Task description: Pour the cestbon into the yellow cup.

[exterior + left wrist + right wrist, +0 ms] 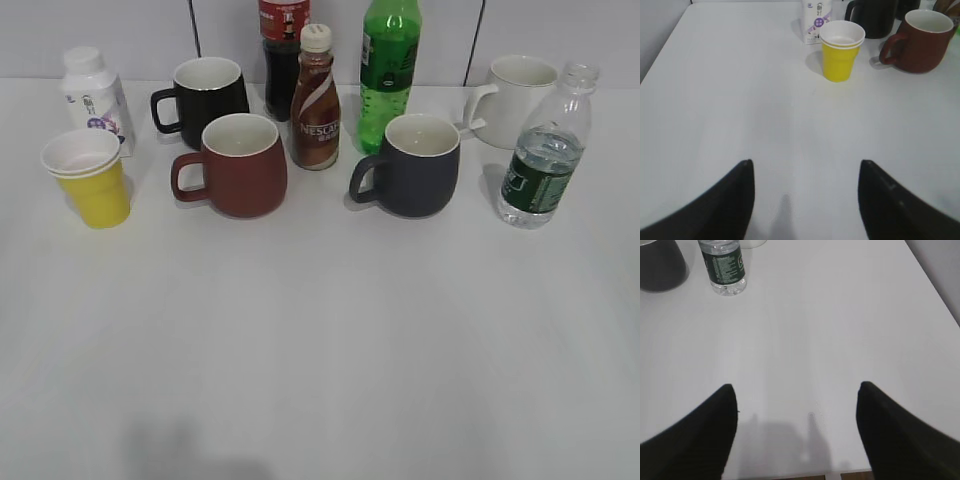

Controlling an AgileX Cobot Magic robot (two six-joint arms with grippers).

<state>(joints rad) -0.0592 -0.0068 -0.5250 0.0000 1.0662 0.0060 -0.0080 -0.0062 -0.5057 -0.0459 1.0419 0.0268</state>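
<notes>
I see the doubled white rim [88,172] sitting tightly nested, so I expect the yellow cup [99,197] to come up as one whole stack when I raise it.
The cestbon [543,160], a clear ribbed bottle with a dark green label and no cap, stands upright at the right of the table; its lower part shows in the right wrist view [724,267]. The yellow cup [90,180], stacked with a white rim, stands at the left and shows in the left wrist view [841,50]. My left gripper [804,165] is open and empty, well short of the cup. My right gripper [796,390] is open and empty, near the table's front edge, well short of the bottle. Neither gripper shows in the exterior view.
A brown-red mug [240,165], black mug [208,98], dark blue mug [415,165] and white mug [518,88] stand across the back. A Nescafe bottle [315,100], green soda bottle [388,70], cola bottle [283,55] and small white milk bottle [95,95] stand among them.
</notes>
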